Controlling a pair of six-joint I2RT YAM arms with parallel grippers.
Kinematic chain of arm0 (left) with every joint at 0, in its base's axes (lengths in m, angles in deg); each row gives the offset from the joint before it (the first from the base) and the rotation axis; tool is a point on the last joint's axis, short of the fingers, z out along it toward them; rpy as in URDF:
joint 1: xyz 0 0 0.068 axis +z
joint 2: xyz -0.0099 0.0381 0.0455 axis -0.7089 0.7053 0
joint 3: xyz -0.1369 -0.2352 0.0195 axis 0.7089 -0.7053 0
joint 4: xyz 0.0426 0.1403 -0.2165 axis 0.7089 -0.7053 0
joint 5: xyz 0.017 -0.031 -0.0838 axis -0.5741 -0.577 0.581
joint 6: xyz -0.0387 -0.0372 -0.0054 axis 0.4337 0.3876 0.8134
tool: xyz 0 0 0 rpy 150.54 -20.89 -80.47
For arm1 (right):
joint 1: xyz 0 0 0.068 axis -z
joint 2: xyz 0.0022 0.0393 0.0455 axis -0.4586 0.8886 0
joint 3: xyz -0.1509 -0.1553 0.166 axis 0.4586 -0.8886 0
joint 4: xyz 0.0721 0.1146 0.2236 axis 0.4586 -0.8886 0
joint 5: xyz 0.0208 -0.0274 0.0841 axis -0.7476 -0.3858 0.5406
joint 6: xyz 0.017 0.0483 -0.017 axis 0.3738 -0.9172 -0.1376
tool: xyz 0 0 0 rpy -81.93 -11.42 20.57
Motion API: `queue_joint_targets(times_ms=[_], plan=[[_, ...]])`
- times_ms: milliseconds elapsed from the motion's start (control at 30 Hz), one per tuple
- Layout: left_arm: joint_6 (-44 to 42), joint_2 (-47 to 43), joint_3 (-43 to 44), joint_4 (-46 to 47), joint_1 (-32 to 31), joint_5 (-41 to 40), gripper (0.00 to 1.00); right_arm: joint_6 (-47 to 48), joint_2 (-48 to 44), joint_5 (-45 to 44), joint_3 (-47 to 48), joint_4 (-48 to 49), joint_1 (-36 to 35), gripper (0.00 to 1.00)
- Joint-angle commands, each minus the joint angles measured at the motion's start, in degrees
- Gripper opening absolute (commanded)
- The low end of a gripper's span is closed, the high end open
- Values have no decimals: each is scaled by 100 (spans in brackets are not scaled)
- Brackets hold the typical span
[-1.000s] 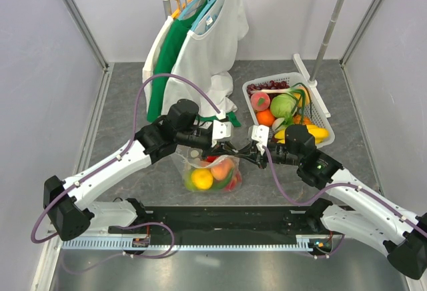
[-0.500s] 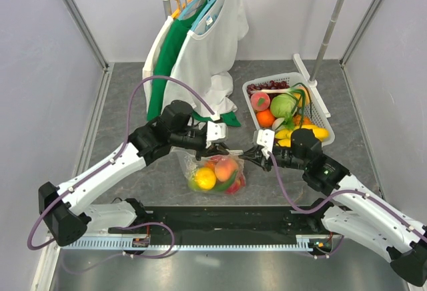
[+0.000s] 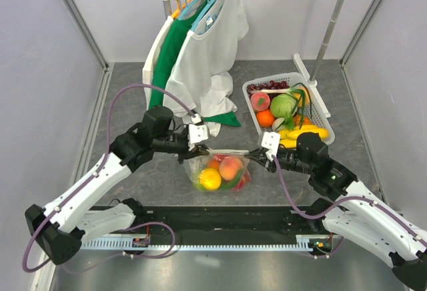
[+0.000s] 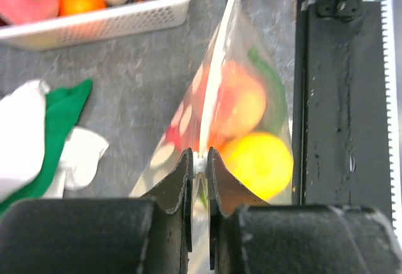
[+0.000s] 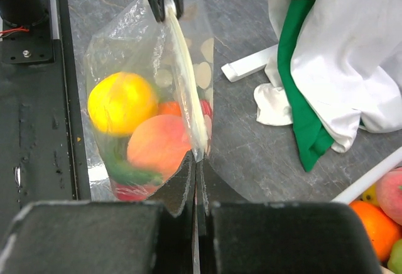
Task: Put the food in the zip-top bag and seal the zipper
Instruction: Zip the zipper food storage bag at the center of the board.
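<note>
The robot's left gripper should go on pulling until the white slider gets to the bag's far edge, because the zipper (image 3: 228, 151) is stretched tight from the right gripper to the slider.
The dotted zip-top bag (image 3: 221, 173) hangs between my two grippers just above the table. Inside it are a yellow lemon (image 3: 210, 179), an orange peach (image 3: 231, 167), something green and something red. The zipper (image 3: 227, 152) is stretched in a taut line along the bag's top. My left gripper (image 3: 193, 151) is shut on the zipper's slider, partway along the zipper (image 4: 200, 161). My right gripper (image 3: 257, 154) is shut on its right end (image 5: 197, 156). The lemon (image 5: 121, 102) and peach (image 5: 160, 145) show in the right wrist view; the left wrist view shows the lemon (image 4: 260, 163) too.
A white slotted basket (image 3: 320, 97) of more toy fruit stands at the back right. White mesh and green garments (image 3: 200, 51) hang from a rail at the back, their hems on the table beside the bag. The black base rail (image 3: 227, 217) runs along the near edge.
Both grippers have moved apart, the left one leftward and the right one rightward, drawing the zipper out straight. The bag has shifted slightly to the right.
</note>
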Motion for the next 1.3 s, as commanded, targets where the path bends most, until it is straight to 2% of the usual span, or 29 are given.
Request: queue_joint_targets(times_ms=[0,233,600,1000,1067,1100,1167,1200,1233,1267], plan=[[-302,-613,-205,-713,351,-561,2,90,-278,-296,64,-158,32,0],[-566,-1263,-364,-1382,765,-930,2,160,-401,-516,135,-396,32,0],[-627,-2010,-803,-1848,800,-1590,2,389,-674,-937,91,-721,32,0],[-689,-2328,-1006,-2455,800,-2135,3,521,-902,-955,65,-950,32,0],[-680,-2293,-831,-2630,800,-2031,14,538,-920,-859,73,-967,32,0],[-637,-2257,-734,-2666,800,-1786,33,530,-903,-815,73,-959,32,0],[-558,-2117,-340,-2701,800,-1434,46,486,-842,-622,108,-950,32,0],[-540,-2029,-172,-2771,800,-971,60,477,-763,-543,135,-941,32,0],[-487,-1802,125,-2772,791,-818,67,372,-727,-481,196,-950,32,0],[-383,-1670,276,-2763,791,-643,71,328,-683,-394,231,-950,32,0]])
